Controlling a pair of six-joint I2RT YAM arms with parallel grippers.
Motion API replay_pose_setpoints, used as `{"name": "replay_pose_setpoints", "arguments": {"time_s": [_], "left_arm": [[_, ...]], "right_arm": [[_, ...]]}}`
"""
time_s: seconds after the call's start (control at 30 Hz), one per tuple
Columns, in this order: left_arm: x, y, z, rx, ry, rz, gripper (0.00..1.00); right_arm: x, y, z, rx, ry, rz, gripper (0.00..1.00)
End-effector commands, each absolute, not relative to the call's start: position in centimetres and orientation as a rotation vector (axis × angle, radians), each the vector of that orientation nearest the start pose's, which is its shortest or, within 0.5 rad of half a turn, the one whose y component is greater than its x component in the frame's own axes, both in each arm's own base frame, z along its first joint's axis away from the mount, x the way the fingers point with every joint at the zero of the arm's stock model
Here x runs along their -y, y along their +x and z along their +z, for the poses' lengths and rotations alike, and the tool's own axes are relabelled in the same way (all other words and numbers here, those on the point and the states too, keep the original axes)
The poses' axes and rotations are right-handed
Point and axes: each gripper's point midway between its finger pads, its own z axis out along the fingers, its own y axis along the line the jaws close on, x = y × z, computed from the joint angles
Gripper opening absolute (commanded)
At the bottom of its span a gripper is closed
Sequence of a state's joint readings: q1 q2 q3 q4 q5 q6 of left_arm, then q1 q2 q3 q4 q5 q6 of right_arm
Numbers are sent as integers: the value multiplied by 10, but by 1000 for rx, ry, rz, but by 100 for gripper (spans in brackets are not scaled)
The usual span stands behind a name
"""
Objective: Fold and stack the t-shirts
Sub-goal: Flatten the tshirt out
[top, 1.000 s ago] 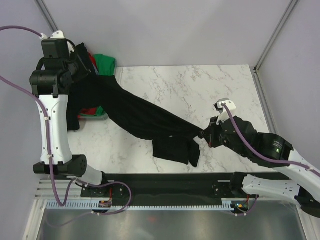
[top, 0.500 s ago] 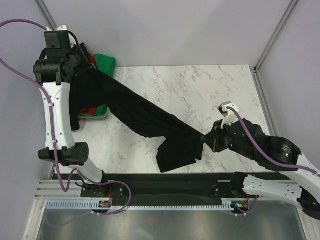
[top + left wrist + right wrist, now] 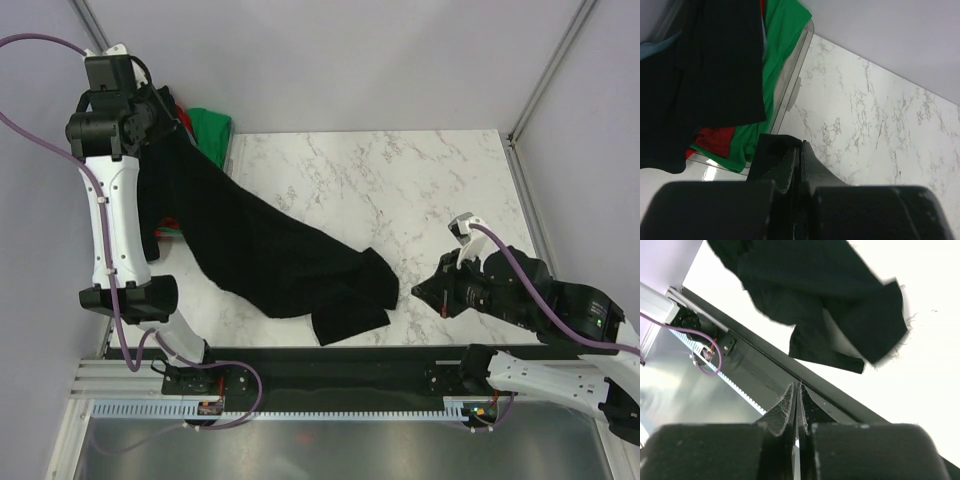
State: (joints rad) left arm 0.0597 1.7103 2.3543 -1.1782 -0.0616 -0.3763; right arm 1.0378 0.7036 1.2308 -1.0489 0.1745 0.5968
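Note:
The black t-shirt is held by my left gripper alone, and its lower end (image 3: 352, 308) is crumpled. Next, I lower the t-shirt so that my right gripper can take hold of it too.
A long black t-shirt (image 3: 280, 250) stretches from the raised left gripper (image 3: 172, 128) down and right across the marble table (image 3: 400, 190). Its lower end lies crumpled near the front edge. In the left wrist view the left gripper (image 3: 801, 145) is shut on a fold of the black cloth (image 3: 771, 146). The right gripper (image 3: 416, 291) is shut and empty, just right of the shirt's lower end and apart from it. In the right wrist view the right gripper (image 3: 797, 386) is closed over the table's front rail, with the black shirt (image 3: 815, 280) beyond it.
A clear bin (image 3: 799, 60) at the back left holds a green shirt (image 3: 212, 125), a red shirt (image 3: 715, 140) and more black cloth (image 3: 705, 75). A black rail (image 3: 350, 360) runs along the front edge. Walls close the left, back and right sides.
The right gripper has let go of the black shirt's lower end and drawn back to the right. That end has dropped onto the table. The left arm has shifted slightly, still holding the shirt.

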Motion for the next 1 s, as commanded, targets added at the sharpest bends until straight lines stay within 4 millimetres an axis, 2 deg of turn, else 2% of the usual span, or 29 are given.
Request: {"name": "replay_pose_setpoints", "arguments": {"time_s": [0.0,0.07,0.13,0.17,0.23,0.27,0.37,0.4,0.43,0.47,0.5,0.53,0.57,0.6,0.63,0.67,0.7,0.73,0.77,0.8,0.83,0.9,0.93,0.97], "left_arm": [[-27,419,436,-1946,-479,-117,2],[-23,417,434,-1955,-475,-138,2],[-21,414,429,-1969,-477,-148,2],[-16,413,427,-1980,-464,-167,2],[-10,405,419,-2006,-455,-184,2],[-5,402,415,-2019,-443,-197,2],[1,389,390,-2065,-429,-197,2],[1,384,384,-2072,-427,-196,2],[1,376,370,-2085,-429,-192,2],[1,371,364,-2083,-431,-187,2],[0,366,338,-2131,-445,-179,2],[2,358,341,-2106,-439,-192,2],[2,354,334,-2115,-439,-191,2],[3,349,326,-2126,-446,-192,2],[3,342,304,-2172,-455,-185,2],[1,334,304,-2156,-457,-171,2],[-2,328,298,-2160,-457,-153,2],[-7,321,277,-2195,-476,-110,2],[-10,313,278,-2181,-479,-94,2],[-12,306,262,-2204,-494,-75,3],[-13,302,257,-2206,-507,-65,4],[-10,291,245,-2213,-521,-84,4],[-10,288,241,-2215,-531,-90,5],[-9,285,235,-2225,-536,-95,5]], "right_arm": [[-169,102,299,-2177,-403,804,4],[-172,104,298,-2167,-391,818,1],[-184,105,296,-2158,-394,862,4],[-190,106,281,-2190,-406,853,18],[-212,113,267,-2223,-408,875,37],[-221,113,249,-2265,-426,865,49],[-257,123,229,-2290,-436,905,70],[-265,127,229,-2281,-437,909,73],[-281,136,223,-2285,-438,895,77],[-293,140,229,-2272,-449,902,81],[-303,144,230,-2273,-456,890,82],[-319,153,214,-2308,-485,832,82],[-338,153,228,-2277,-504,856,83],[-351,154,227,-2282,-524,850,83],[-371,157,203,-2332,-578,789,83],[-394,155,217,-2293,-610,810,82],[-407,155,211,-2303,-633,795,82],[-423,158,183,-2354,-671,732,82],[-442,161,193,-2320,-690,743,81],[-451,165,185,-2329,-705,710,80],[-468,173,171,-2344,-727,668,79],[-481,189,156,-2332,-743,581,79],[-485,194,125,-2370,-771,493,79],[-496,206,134,-2346,-748,491,79]]}}
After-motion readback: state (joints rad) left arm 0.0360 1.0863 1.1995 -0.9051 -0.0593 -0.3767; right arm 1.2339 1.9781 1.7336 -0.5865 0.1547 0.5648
